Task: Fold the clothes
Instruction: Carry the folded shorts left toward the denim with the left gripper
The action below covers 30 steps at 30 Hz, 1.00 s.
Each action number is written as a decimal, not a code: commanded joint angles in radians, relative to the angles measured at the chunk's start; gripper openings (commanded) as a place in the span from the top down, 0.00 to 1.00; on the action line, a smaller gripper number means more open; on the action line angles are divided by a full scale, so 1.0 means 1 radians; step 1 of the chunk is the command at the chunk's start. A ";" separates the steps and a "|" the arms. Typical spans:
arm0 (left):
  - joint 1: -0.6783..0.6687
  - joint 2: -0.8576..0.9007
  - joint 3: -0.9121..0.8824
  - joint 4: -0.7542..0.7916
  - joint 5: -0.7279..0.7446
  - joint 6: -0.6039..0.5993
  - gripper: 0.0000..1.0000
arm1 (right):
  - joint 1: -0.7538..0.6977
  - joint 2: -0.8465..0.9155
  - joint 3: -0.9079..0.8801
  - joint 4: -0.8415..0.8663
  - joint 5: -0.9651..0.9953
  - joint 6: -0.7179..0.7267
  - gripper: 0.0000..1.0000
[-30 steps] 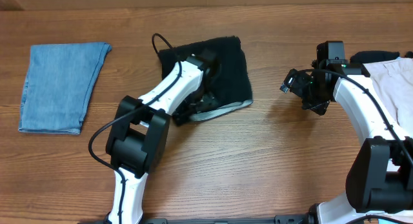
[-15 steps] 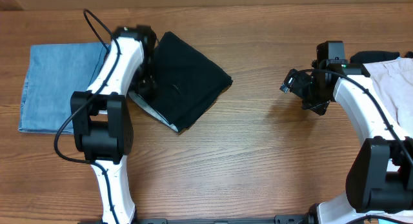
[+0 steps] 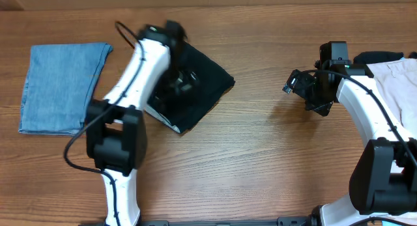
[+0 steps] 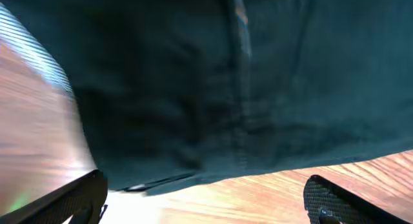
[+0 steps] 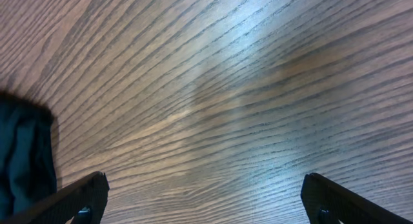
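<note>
The black garment [image 3: 201, 86] lies crooked, in the shape of a diamond. Next, my left gripper goes down near its pale lining edge [image 3: 164, 120] and pulls the garment straighter toward the denim piece.
The black garment [image 3: 210, 80] lies folded and skewed like a diamond at the table's back middle, with a pale lining edge showing at its lower left. My left gripper [image 3: 180, 83] hovers over it, open; in the left wrist view the black cloth [image 4: 219, 82] fills the frame above the empty gripper [image 4: 206, 204]. A folded light-blue denim piece [image 3: 62, 86] rests at the far left. A beige garment [image 3: 399, 83] lies at the right edge. My right gripper [image 3: 296, 83] is open above bare wood [image 5: 213, 88], well right of the black garment.
A dark cloth [image 3: 378, 56] peeks out behind the beige garment. The left arm's cable [image 3: 124, 32] loops above the table's back. A dark cloth edge [image 5: 19, 153] shows at the left of the right wrist view.
The black garment was shifted left and turned, then stayed put. My left arm swung from its left side to over it, blurred. The right arm has not moved.
</note>
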 commanded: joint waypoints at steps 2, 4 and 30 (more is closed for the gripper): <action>-0.034 -0.014 -0.109 0.071 0.029 -0.144 0.00 | -0.002 -0.018 0.008 0.003 0.007 -0.006 0.00; -0.033 -0.014 -0.136 0.094 0.027 -0.151 0.00 | -0.002 -0.018 0.008 0.003 0.007 -0.006 0.00; 0.020 -0.038 -0.145 0.118 -0.035 -0.111 0.00 | -0.002 -0.018 0.008 0.003 0.007 -0.006 0.00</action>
